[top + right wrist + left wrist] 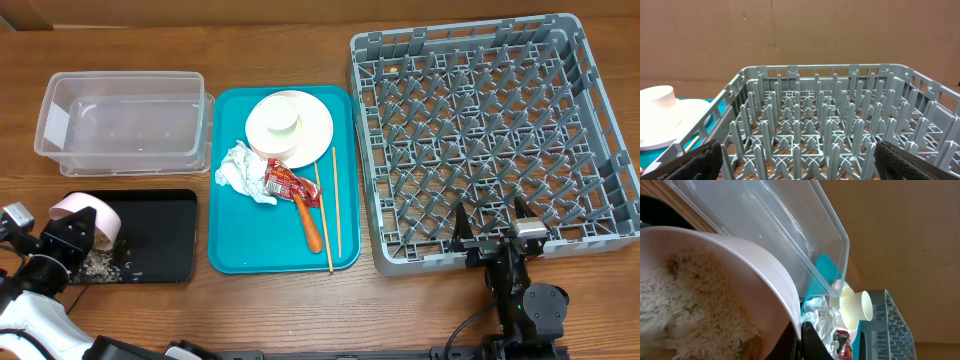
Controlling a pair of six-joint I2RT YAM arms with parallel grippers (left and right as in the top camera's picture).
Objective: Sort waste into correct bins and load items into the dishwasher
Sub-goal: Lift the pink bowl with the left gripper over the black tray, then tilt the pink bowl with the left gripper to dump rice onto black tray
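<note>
Rice is still in the bowl over the black tray's end, so next my left gripper swings the bowl toward the tray's middle and tilts it more steeply.
My left gripper is shut on the rim of a pinkish-white bowl and holds it tilted over the left end of the black tray. Rice lies on that tray. In the left wrist view the bowl still holds rice and beige scraps, with the fingers pinching its rim. The clear tub stands behind. The tissue, red wrapper, carrot, chopsticks, and a plate with an upturned cup lie on the teal tray. My right gripper is open and empty at the front edge of the grey rack.
The teal tray lies between the black tray and the rack. The rack's upright pegs fill the right wrist view, between the open fingers. The clear tub's wall runs close behind the bowl.
</note>
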